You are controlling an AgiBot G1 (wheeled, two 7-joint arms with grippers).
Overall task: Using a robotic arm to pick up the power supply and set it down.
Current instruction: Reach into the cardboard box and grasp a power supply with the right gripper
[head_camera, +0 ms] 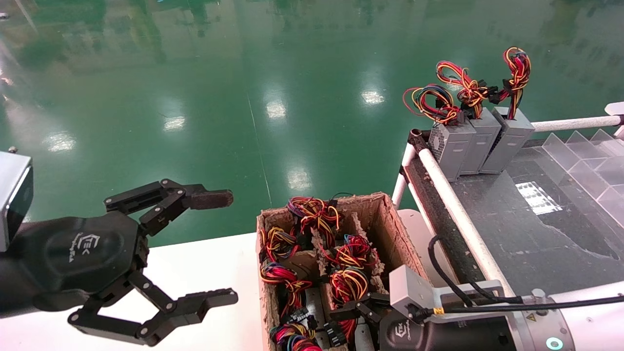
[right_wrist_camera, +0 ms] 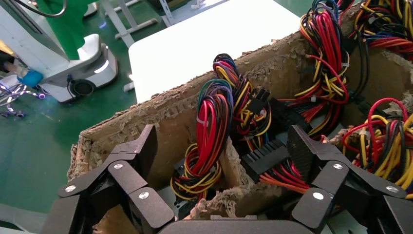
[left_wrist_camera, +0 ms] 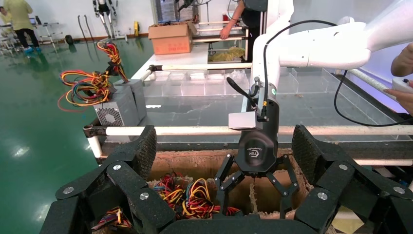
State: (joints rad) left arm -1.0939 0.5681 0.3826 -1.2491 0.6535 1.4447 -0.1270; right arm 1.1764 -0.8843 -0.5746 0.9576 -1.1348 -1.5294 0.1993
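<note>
My gripper will bring the power supply point(right_wrist_camera: 168, 197) up hanging under the tied wire bundle point(right_wrist_camera: 210, 127) when it lifts the bundle, because the bundle runs down to grey metal.
Several power supplies lie in a worn cardboard box point(head_camera: 390, 229), mostly showing as red, yellow and blue wire bundles. My right gripper point(head_camera: 360, 312) is open and lowered into the box's near end. Its fingers point(right_wrist_camera: 142, 146) straddle a torn cardboard divider point(right_wrist_camera: 229, 168), with one power supply's wire bundle point(right_wrist_camera: 210, 127) between them and a black connector point(right_wrist_camera: 267, 157) beside it. Nothing is gripped. The left wrist view shows the same right gripper point(left_wrist_camera: 255, 195) open over the box. My left gripper point(head_camera: 219, 248) hangs open and empty over the white table point(head_camera: 204, 263), left of the box.
Three grey power supplies point(head_camera: 480, 139) stand in a tight row on the dark conveyor point(head_camera: 526, 234) at the right, behind a white rail point(head_camera: 458, 207). Clear plastic dividers point(head_camera: 590, 156) sit farther right. A person's hand point(left_wrist_camera: 402, 63) is at the conveyor's far side.
</note>
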